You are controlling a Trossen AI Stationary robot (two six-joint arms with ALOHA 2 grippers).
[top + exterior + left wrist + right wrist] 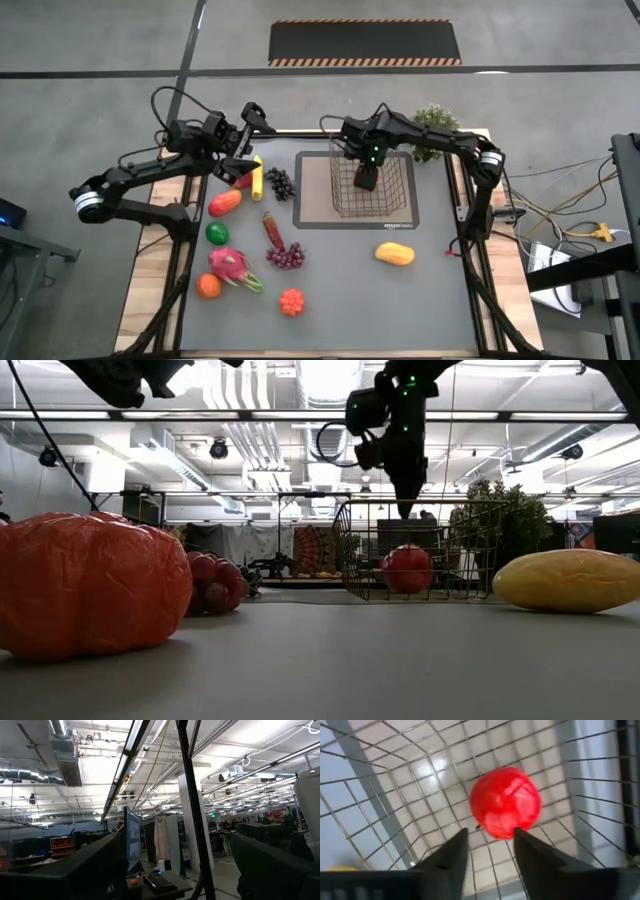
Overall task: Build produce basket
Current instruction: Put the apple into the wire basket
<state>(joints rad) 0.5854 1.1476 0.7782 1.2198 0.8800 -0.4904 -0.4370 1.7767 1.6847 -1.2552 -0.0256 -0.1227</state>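
The red apple (505, 802) is away from the basket's far side (601, 800), so my right gripper should close and push it gently toward that side before other produce goes in.
The wire basket (371, 186) stands on the grey-brown mat (310, 205). A red apple (506, 802) lies on the basket's floor and also shows in the low view (407, 568). My right gripper (490, 845) is open and points down over the basket, its fingertips (405, 510) above the apple and apart from it. My left gripper (252, 122) is raised at the far left, open and empty; its wrist view shows only the room. The banana (257, 177), dark grapes (280, 183), red grapes (286, 256), dragon fruit (232, 268) and yellow mango (394, 254) lie on the table.
A red-orange fruit (224, 202), a green one (217, 233), a red pepper (272, 230), an orange (208, 286) and a bumpy orange-red fruit (291, 301) lie left of and in front of the mat. A potted plant (435, 125) stands at the far right.
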